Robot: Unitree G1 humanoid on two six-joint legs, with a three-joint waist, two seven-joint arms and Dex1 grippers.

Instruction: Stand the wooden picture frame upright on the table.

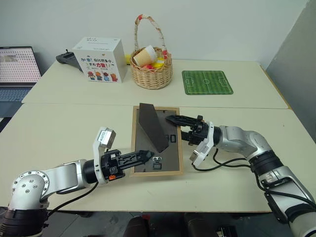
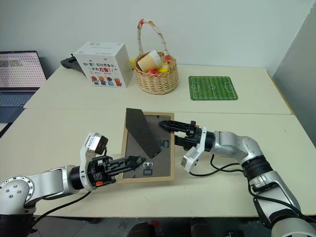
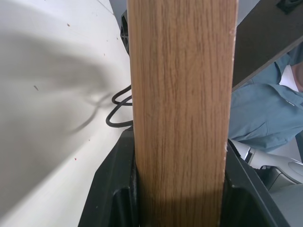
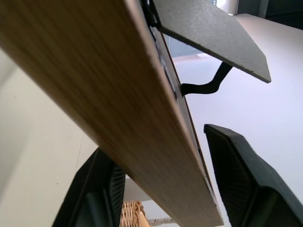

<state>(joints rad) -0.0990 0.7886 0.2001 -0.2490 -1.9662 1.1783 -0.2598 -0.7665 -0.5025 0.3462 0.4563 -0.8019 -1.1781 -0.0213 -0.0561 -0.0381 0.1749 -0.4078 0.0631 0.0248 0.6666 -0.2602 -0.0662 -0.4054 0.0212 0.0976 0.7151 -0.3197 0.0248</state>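
My right gripper should grip the frame by its side bar [image 1: 178, 129] and turn it upright while my left gripper frees the frame's corner, because the frame is up in the air with its dark back [image 1: 170, 160] facing up.
The wooden picture frame [image 1: 170, 153] is held face down above the table [image 1: 64, 133], dark back up, with its triangular stand [image 1: 153, 126] folded out and raised. My left gripper [image 1: 146, 157] reaches in at the frame's near left corner and is shut on the wooden rail [image 3: 182, 118], which fills the gap between its black fingers [image 3: 111, 198]. My right gripper [image 1: 178, 127] is at the frame's right edge, open. Its fingers [image 4: 246, 175] straddle the rail [image 4: 104, 94], with a gap showing on one side.
On the far half of the table stand a wicker basket [image 1: 152, 71] with cups, a white printed box [image 1: 101, 60] and a green football-pitch mat [image 1: 207, 82]. A laptop [image 1: 17, 69] sits at the far left. A person in a blue shirt [image 3: 265, 113] appears in the left wrist view.
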